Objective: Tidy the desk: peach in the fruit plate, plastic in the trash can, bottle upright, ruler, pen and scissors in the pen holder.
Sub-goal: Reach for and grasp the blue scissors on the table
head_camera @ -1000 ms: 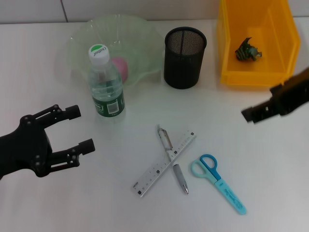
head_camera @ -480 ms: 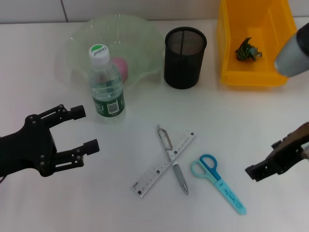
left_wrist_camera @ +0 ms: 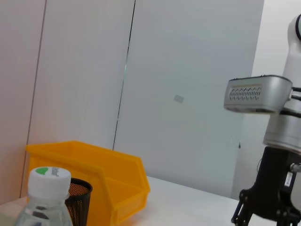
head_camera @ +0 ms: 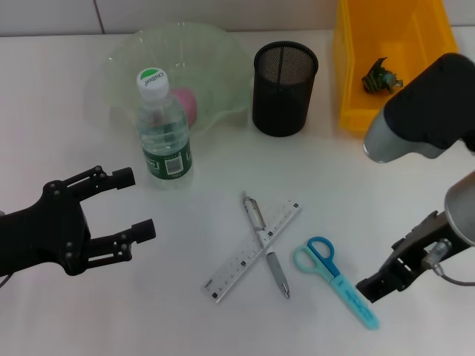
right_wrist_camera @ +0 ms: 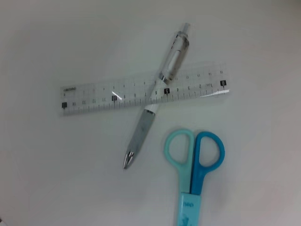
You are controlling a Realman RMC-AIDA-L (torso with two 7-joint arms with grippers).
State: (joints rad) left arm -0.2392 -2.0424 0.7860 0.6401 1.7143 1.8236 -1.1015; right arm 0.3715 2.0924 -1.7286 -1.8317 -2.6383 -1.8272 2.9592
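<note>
My right gripper is heading for the scissors (head_camera: 326, 268), which lie clear of the pen and ruler, and should keep moving toward the scissors' blade end (head_camera: 354, 302) until its fingers close around it.
A clear ruler (head_camera: 245, 256) lies on the white desk with a silver pen (head_camera: 275, 271) crossed under it. Blue scissors (head_camera: 335, 279) lie just right of them. My right gripper (head_camera: 373, 286) hovers at the scissors' blade end, near the front right. The right wrist view looks down on the ruler (right_wrist_camera: 103, 98), pen (right_wrist_camera: 143, 127) and scissors (right_wrist_camera: 195, 157). A water bottle (head_camera: 165, 133) stands upright before the green fruit plate (head_camera: 215, 59), which holds a pink peach (head_camera: 187, 104). Crumpled plastic (head_camera: 380, 76) lies in the yellow bin (head_camera: 355, 67). My left gripper (head_camera: 136, 202) is open and empty at front left.
A black mesh pen holder (head_camera: 284, 87) stands between the plate and the bin. The left wrist view shows the bottle cap (left_wrist_camera: 49, 176), the bin (left_wrist_camera: 94, 165), the holder (left_wrist_camera: 79, 195) and my right arm (left_wrist_camera: 273, 188) farther off. A wall runs behind the desk.
My right arm has swung from beside the yellow bin down to the front right, ending by the scissors. The left gripper has drifted slightly right.
</note>
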